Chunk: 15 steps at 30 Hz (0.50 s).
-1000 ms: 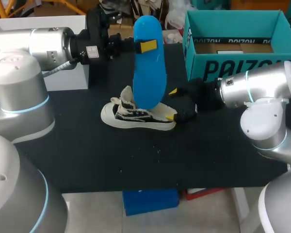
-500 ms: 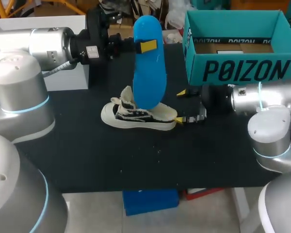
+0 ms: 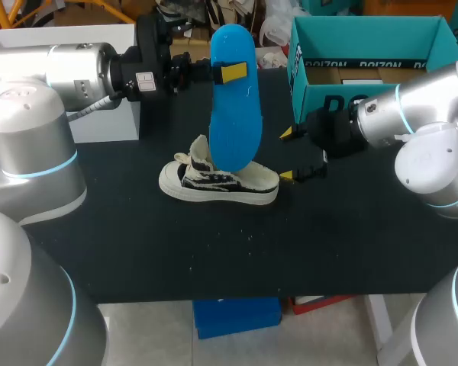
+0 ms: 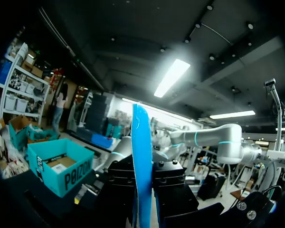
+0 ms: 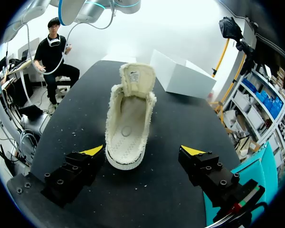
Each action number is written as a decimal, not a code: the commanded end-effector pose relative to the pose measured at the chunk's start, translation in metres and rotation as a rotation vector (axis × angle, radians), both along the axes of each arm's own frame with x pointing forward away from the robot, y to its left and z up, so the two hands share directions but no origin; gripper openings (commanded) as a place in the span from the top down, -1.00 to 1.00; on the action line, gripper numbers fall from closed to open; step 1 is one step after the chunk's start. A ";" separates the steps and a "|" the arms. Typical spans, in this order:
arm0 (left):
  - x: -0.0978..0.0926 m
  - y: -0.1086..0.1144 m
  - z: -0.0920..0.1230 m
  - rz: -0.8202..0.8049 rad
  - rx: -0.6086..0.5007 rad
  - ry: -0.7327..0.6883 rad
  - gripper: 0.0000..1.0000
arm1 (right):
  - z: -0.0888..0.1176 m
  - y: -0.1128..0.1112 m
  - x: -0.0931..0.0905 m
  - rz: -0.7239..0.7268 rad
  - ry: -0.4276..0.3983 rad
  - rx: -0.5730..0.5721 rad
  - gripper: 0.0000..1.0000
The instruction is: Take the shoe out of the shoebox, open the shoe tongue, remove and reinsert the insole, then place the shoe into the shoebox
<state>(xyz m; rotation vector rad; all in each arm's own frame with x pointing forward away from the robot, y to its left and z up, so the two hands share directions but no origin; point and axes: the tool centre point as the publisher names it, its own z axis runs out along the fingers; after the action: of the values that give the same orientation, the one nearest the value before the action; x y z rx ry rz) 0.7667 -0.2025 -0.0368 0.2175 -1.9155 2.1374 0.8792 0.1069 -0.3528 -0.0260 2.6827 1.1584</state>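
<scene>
The shoe sits flat on its sole (image 3: 215, 196), so it will swing around upright with its tongue still raised when the robot turns it by its frayed edge (image 3: 262, 174).
A blue insole (image 3: 234, 99) hangs upright above the table, its lower end just over the shoe. My left gripper (image 3: 230, 73) is shut on its upper part; in the left wrist view the insole (image 4: 141, 161) shows edge-on between the black fingers (image 4: 167, 183). The cream shoe (image 3: 217, 181) with zebra-striped sides lies on the black table, tongue (image 5: 137, 76) raised, inside bare. My right gripper (image 3: 288, 155) stands open just off the heel without touching it. In the right wrist view the shoe (image 5: 129, 118) lies ahead of that gripper (image 5: 142, 150), heel toward it.
The teal shoebox (image 3: 370, 95) stands open at the back right, close behind my right arm; it also shows as the teal box (image 4: 61, 166) in the left wrist view. A white box (image 3: 99, 122) sits at the back left, seen beyond the shoe as the white box (image 5: 183, 78).
My right gripper, still open, has drawn back to the right off the shoe's heel and its arm has swung up toward the shoebox. Left arm and insole have not moved.
</scene>
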 end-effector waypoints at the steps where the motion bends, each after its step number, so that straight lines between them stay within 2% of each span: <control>1: -0.001 -0.001 0.000 0.006 0.003 0.000 1.00 | 0.009 0.012 0.012 0.001 0.044 -0.494 -1.00; 7: -0.001 -0.001 0.000 0.006 0.003 0.000 1.00 | 0.011 0.026 0.022 0.036 0.049 -0.627 -1.00; 15: -0.001 -0.001 0.000 0.006 0.003 0.000 1.00 | 0.007 0.043 0.028 0.045 0.077 -0.675 -1.00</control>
<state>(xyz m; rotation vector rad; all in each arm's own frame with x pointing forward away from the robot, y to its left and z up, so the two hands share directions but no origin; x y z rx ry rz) 0.7667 -0.2025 -0.0368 0.2175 -1.9155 2.1375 0.8994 0.1399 -0.3429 -0.1852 2.9052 0.7882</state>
